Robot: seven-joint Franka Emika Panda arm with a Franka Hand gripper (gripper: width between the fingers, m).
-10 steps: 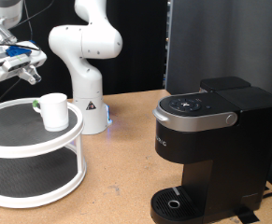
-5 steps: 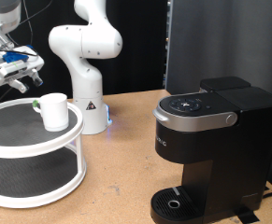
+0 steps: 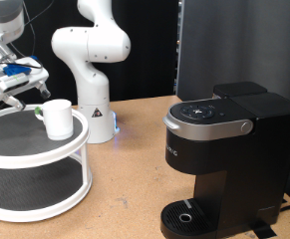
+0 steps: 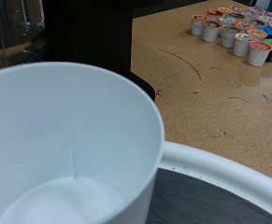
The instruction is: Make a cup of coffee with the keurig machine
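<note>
The upright cup (image 3: 59,119) has its handle pointing toward my open gripper, so I keep moving my gripper down until its fingers are on either side of the handle (image 3: 39,115), and then close it.
The cup (image 3: 57,118) is a small white mug with a greenish handle. It stands upright on the top tier of a white two-tier round stand (image 3: 15,149) at the exterior view's left. My gripper (image 3: 23,97) hangs just above and to the left of the cup, open and holding nothing. In the wrist view the cup (image 4: 70,149) fills the lower left of the picture, looks empty inside, and my fingers do not show. The keurig machine (image 3: 224,159) stands at the exterior view's right with its lid down. It is the black shape behind the cup in the wrist view (image 4: 84,33).
The white arm base (image 3: 93,90) stands behind the stand. Several coffee pods (image 4: 240,28) sit grouped on the wooden table (image 4: 210,93). The stand's white rim (image 4: 238,182) runs under the cup. A dark panel (image 3: 234,45) backs the machine.
My gripper has come down and slightly to the right, closer to the cup. The cup and the machine have not moved.
</note>
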